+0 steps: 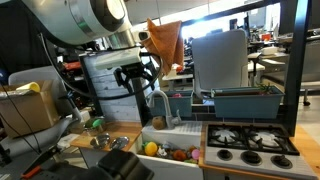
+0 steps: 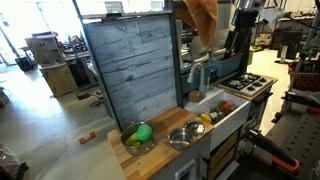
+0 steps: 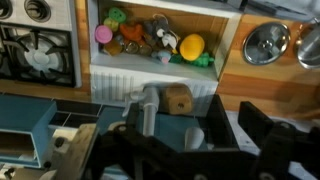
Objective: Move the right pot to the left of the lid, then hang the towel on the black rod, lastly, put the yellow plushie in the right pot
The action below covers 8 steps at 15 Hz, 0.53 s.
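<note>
The towel (image 1: 165, 42) is hanging over the black rod and the yellow plushie (image 1: 151, 149) is lying uncovered, so my gripper should next move down into the sink until it closes around the plushie.
My gripper (image 3: 232, 105) is open and empty, hanging above the faucet (image 3: 150, 106) behind the sink; it also shows in an exterior view (image 1: 135, 80). The yellow plushie (image 3: 192, 46) lies among toys in the sink (image 3: 150, 72). Two steel pots stand on the wooden counter beside the sink: one (image 2: 183, 136) is empty, the other (image 2: 138, 135) holds something green. The orange-brown towel (image 1: 165, 40) hangs draped high above the sink, over the thin black rod (image 1: 215, 17). The lid lies on the counter, between the empty pot and the sink.
A toy stove (image 1: 250, 140) sits on the far side of the sink from the pots. A grey plank backboard (image 2: 130, 65) rises behind the counter. A blue box (image 1: 240, 100) stands behind the stove. Clutter and a cardboard box (image 1: 25, 105) lie beyond the counter.
</note>
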Motion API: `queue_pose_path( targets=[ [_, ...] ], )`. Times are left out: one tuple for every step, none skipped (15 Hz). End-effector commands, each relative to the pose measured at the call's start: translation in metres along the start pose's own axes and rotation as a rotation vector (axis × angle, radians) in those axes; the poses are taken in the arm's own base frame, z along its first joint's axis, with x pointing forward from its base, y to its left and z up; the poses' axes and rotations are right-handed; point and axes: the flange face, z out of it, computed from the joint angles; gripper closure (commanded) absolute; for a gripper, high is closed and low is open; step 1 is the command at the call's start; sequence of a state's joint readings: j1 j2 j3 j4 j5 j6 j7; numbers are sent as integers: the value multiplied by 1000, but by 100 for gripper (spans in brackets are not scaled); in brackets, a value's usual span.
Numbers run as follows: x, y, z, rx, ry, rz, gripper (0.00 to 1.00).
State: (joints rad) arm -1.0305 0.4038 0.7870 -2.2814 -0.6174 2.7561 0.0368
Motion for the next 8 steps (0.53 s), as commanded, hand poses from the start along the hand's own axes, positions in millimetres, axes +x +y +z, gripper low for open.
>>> queue_pose_path(
  targets=[
    [-7, -14, 64, -53, -87, -24, 0],
    [-10, -18, 85, -63, -101, -27, 0],
    [-13, -20, 109, -74, -105, -37, 0],
    [-14, -21, 131, -81, -108, -46, 0],
    [-16, -21, 154, -87, -109, -59, 0],
    [-16, -21, 176, -96, -116, -74, 0],
    [-16, -22, 198, -106, -131, -97, 0],
    [-17, -23, 221, -113, -141, -120, 0]
  ],
)
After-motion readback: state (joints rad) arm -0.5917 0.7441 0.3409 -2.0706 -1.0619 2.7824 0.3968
